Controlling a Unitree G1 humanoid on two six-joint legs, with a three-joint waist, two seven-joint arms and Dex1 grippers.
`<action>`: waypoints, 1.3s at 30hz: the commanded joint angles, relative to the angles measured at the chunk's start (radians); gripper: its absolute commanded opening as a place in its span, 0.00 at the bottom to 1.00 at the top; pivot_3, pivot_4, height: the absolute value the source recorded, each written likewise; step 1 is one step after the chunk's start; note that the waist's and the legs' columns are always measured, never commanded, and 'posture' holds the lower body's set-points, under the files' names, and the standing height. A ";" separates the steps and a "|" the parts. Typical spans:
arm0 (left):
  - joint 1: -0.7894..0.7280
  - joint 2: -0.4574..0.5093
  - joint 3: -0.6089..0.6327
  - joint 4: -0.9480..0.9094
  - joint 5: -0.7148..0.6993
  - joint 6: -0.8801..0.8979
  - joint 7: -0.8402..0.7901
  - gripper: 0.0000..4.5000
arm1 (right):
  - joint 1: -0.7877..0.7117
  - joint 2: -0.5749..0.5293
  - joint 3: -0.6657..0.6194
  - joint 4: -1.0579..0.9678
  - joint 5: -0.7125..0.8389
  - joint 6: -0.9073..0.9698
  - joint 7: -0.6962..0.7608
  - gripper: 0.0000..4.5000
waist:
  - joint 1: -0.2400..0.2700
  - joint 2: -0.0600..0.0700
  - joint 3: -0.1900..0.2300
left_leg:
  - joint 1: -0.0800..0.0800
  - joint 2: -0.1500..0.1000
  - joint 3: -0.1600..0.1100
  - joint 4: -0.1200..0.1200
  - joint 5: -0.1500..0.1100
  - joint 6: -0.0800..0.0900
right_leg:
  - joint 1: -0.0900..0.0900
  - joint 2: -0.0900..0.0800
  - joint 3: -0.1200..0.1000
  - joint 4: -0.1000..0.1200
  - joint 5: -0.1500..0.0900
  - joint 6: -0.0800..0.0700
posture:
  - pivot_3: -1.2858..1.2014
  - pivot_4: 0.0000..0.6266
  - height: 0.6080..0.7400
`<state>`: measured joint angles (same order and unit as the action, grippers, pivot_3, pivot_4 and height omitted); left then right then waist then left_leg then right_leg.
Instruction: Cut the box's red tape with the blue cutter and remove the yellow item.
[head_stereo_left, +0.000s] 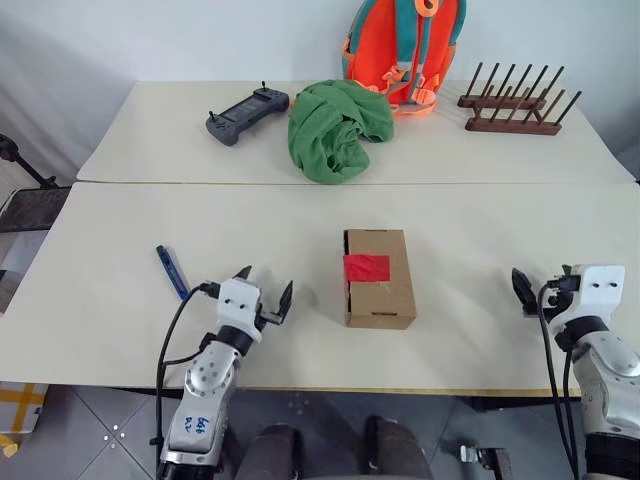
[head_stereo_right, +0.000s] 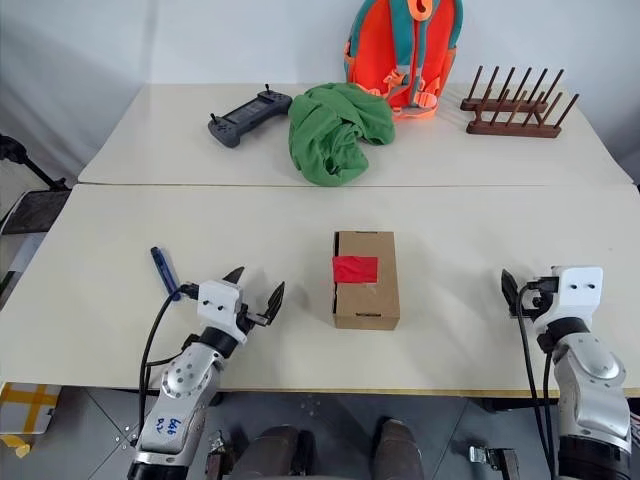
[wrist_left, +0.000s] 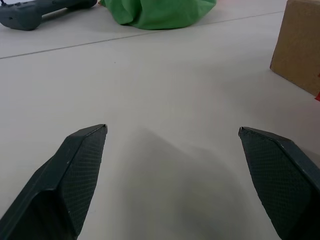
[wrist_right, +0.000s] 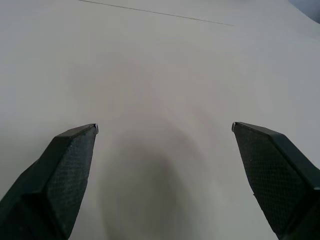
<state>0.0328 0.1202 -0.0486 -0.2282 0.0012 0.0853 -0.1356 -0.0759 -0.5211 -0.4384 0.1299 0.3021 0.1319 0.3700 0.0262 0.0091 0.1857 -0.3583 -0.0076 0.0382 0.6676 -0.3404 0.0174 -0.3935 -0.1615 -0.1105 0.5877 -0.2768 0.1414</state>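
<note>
I expect the blade of the blue cutter (head_stereo_left: 172, 271) to slide straight out when I push the slider along, because only a slim handle (head_stereo_left: 168, 263) shows and the blade is hidden.
The brown cardboard box (head_stereo_left: 380, 285) lies closed in the middle of the near table, and the red tape (head_stereo_left: 366, 267) is stuck across its flap seam. The blue cutter (head_stereo_left: 172, 271) lies flat on the table to the left. My left gripper (head_stereo_left: 266, 282) hovers open between the cutter and the box, empty; its wrist view shows bare tabletop between the fingers (wrist_left: 80, 165) and a box corner (wrist_left: 300, 45). My right gripper (head_stereo_left: 545, 285) stands open and empty well to the right of the box, above bare table (wrist_right: 164, 75). The yellow item is on the floor at the left.
On the far table are a dark grey controller (head_stereo_left: 245, 112), a crumpled green cloth (head_stereo_left: 338, 128), an orange backpack (head_stereo_left: 405, 45) and a wooden rack (head_stereo_left: 515, 103). A seam (head_stereo_left: 300, 184) separates the two tables. The near table's front edge (head_stereo_left: 400, 388) runs just behind both grippers.
</note>
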 joint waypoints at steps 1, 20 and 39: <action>-0.010 0.008 0.006 -0.025 0.001 -0.010 -0.004 1.00 | -0.014 -0.023 -0.031 -0.005 0.013 -0.016 0.006 1.00 | 0.000 0.000 0.000 | 0.000 0.000 0.000 0.000 0.000 0.000 | 0.000 0.000 0.000 0.000 0.000 0.000 | 0.52 0.24 1.00; -0.243 0.017 -0.001 0.107 -0.034 0.133 -0.077 0.28 | -0.071 -0.119 0.071 -0.275 0.070 0.382 0.070 0.21 | 0.000 0.000 0.000 | -0.001 0.000 0.001 0.002 0.000 0.000 | 0.000 0.000 0.000 0.001 0.000 0.000 | 0.52 0.24 1.00; -0.441 -0.049 -0.041 0.265 -0.154 0.186 -0.249 0.01 | -0.179 -0.199 0.339 -0.500 0.188 0.643 0.292 0.00 | -0.001 0.000 0.000 | -0.011 0.000 -0.001 0.016 -0.003 0.002 | -0.002 0.001 -0.004 0.002 0.002 0.002 | 0.52 0.24 1.00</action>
<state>-0.3774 0.0807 -0.0814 0.0297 -0.1339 0.2962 -0.3692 -0.2498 -0.7064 -0.1341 -0.3316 0.4735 0.7650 0.6200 0.0255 0.0087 0.1860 -0.3690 -0.0081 0.0369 0.6835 -0.3438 0.0192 -0.3957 -0.1601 -0.1143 0.5895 -0.2751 0.1438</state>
